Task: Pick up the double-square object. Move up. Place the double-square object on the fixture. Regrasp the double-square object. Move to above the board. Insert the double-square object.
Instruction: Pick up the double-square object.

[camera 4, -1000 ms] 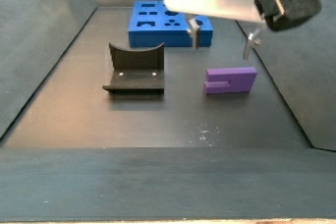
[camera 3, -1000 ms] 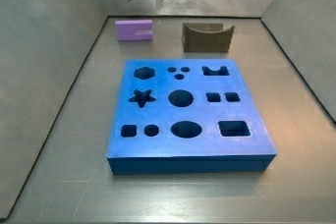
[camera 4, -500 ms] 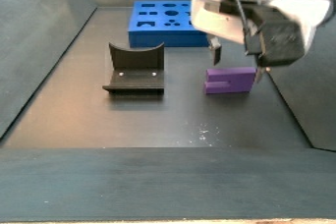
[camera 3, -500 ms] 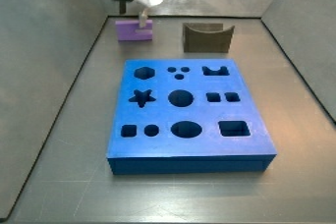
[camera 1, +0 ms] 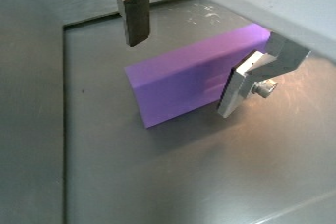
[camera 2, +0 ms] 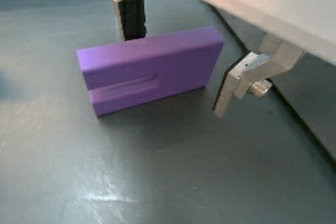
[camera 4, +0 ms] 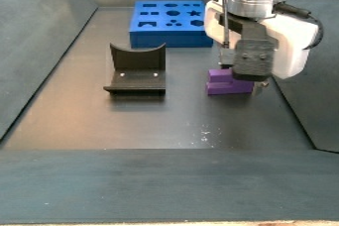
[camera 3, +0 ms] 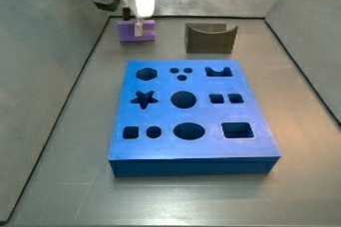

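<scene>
The dark fixture's top edge [camera 3: 210, 30] sinks between raised corners, so I expect the double-square object [camera 3: 138, 34] to stay propped there, sticking above the fixture's edge, once I place it.
The double-square object is a flat purple block lying on the dark floor, seen in both wrist views [camera 1: 191, 79] [camera 2: 141, 67]. In both side views [camera 3: 138, 33] [camera 4: 225, 85] it lies near a side wall, partly hidden by the hand. My gripper [camera 1: 187, 51] [camera 2: 184, 51] is open and low over the block's end, one finger on each side. One finger [camera 1: 243, 88] is at the block's edge; the other finger [camera 1: 132, 17] stands apart from it. In both side views the gripper [camera 3: 135, 14] [camera 4: 247, 69] sits right on top of the block.
The dark fixture [camera 3: 209, 39] [camera 4: 135, 71] stands on the floor beside the block. The blue board [camera 3: 188, 107] [camera 4: 169, 22] with several shaped holes lies further along the floor. Grey walls [camera 3: 60, 62] enclose the floor; one runs close to the block.
The gripper has moved sideways and come down from high above the floor to straddle the purple block. The block, fixture and board have not moved.
</scene>
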